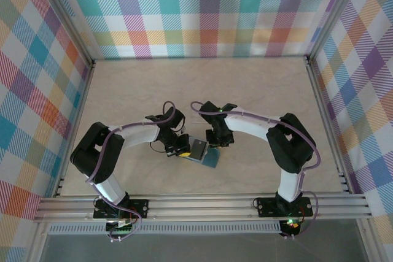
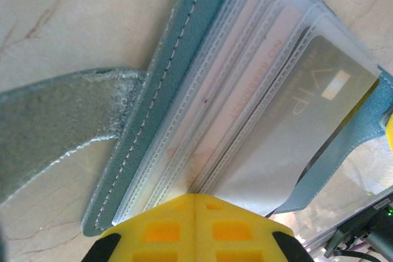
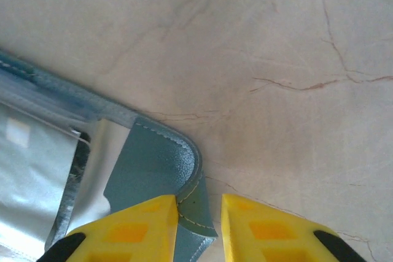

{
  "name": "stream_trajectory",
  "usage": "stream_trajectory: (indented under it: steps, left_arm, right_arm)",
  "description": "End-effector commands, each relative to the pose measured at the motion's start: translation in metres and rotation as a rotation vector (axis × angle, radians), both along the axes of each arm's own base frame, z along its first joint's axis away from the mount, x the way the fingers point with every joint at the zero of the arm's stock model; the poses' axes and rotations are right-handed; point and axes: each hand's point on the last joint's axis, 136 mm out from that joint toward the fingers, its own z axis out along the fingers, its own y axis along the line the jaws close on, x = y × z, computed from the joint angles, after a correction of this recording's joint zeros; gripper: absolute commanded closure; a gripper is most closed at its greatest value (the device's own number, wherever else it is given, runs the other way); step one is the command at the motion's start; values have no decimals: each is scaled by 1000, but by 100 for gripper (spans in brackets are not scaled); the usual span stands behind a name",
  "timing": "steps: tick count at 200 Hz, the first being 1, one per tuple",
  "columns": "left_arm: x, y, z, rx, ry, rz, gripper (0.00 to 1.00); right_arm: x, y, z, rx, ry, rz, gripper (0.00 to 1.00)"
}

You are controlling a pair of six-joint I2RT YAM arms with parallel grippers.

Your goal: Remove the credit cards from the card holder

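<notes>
The card holder (image 1: pixel 198 150) slants with my right gripper only at its corner, so my right gripper should swing the teal flap (image 1: pixel 211 158) outward to square it before my left gripper settles back at the card sleeves.
The card holder (image 1: pixel 210 159) lies open on the table between my two arms, teal-blue with clear plastic sleeves. A silver credit card (image 2: pixel 295 121) sits in the outermost sleeve, and pale pink cards (image 2: pixel 245 90) show in the sleeves behind it. The silver card (image 1: pixel 198 148) faces up in the top view. My left gripper (image 2: pixel 195 196) is shut, pinching the sleeves at their near edge. The holder's stitched cover (image 2: pixel 178 78) and its side tab (image 2: pixel 55 121) lie to the left. My right gripper (image 3: pixel 199 204) straddles a teal corner flap (image 3: pixel 153 164); the left finger touches it, the right finger stands apart.
The pale marbled tabletop (image 3: pixel 276 59) stretches away beyond the holder. Checked fabric walls (image 1: pixel 202 10) and aluminium frame rails (image 1: pixel 202 204) enclose the workspace. Both arms bend inward so the grippers (image 1: pixel 182 150) (image 1: pixel 215 144) meet near the table's front middle.
</notes>
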Motion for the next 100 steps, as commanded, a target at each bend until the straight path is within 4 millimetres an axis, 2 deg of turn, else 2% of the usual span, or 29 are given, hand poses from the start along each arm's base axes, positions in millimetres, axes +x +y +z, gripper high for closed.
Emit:
stream_trajectory:
  steps: [1,30,60,83,100]
  left_arm:
    - [-14,16,-16,62,44,32,94]
    - [-16,23,-9,81,24,51,94]
    - [-12,27,11,79,-21,64,93]
    - [-2,27,26,80,-71,60,90]
    - [9,26,31,86,-88,48,88]
  right_arm:
    - [-9,-8,-12,-26,49,-30,75]
    - [3,-14,-16,-66,15,-23,76]
    - [25,-6,-13,-19,-49,8,77]
    - [44,8,-8,34,-110,70,77]
    - [54,8,-4,29,-132,87,77]
